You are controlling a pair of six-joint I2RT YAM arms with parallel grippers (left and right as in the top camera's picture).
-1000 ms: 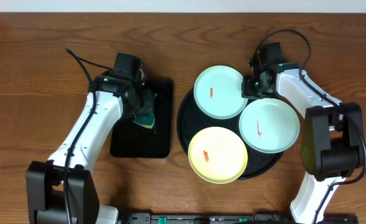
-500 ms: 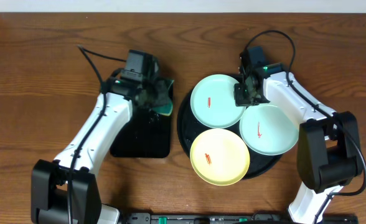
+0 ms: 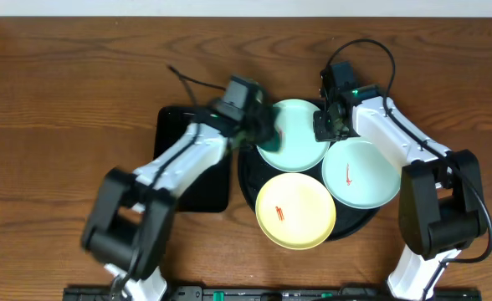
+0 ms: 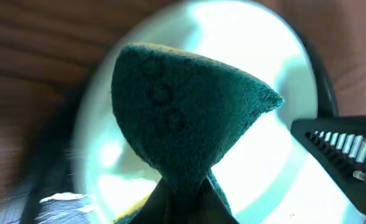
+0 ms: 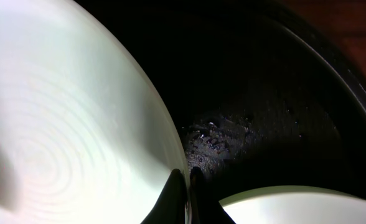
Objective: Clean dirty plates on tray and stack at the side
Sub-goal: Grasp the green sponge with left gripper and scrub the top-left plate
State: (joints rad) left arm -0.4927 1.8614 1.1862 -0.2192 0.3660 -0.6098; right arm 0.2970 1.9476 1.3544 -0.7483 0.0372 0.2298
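Note:
My right gripper is yet to stack the light blue plate beside the sponge, and a red streak is still on that plate, so next my left gripper sweeps back across the plate's middle point(image 3: 297, 144) first.
Three plates lie on the round black tray point(image 3: 248, 182): a light blue plate point(image 3: 304, 138) at the back, a pale mint plate point(image 3: 365, 176) at the right and a pale yellow plate point(image 3: 300, 213) at the front, the last two showing red streaks. My left gripper point(image 3: 261, 130) is shut on a dark green sponge point(image 4: 183, 118) and holds it over the light blue plate's point(image 4: 264, 43) left side. My right gripper point(image 3: 323, 125) is shut on that plate's right rim point(image 5: 170, 155). The mint plate's edge point(image 5: 295, 208) shows in the right wrist view.
A smaller black rectangular tray point(image 3: 187, 180) lies left of the round tray, under my left arm. The round tray's wet black floor point(image 5: 282, 93) shows beside the held plate. Bare wooden table surrounds both trays.
My left arm has carried the sponge rightwards from the rectangular tray to over the light blue plate. My right gripper has stayed shut on that plate's rim, and the plate has shifted slightly left.

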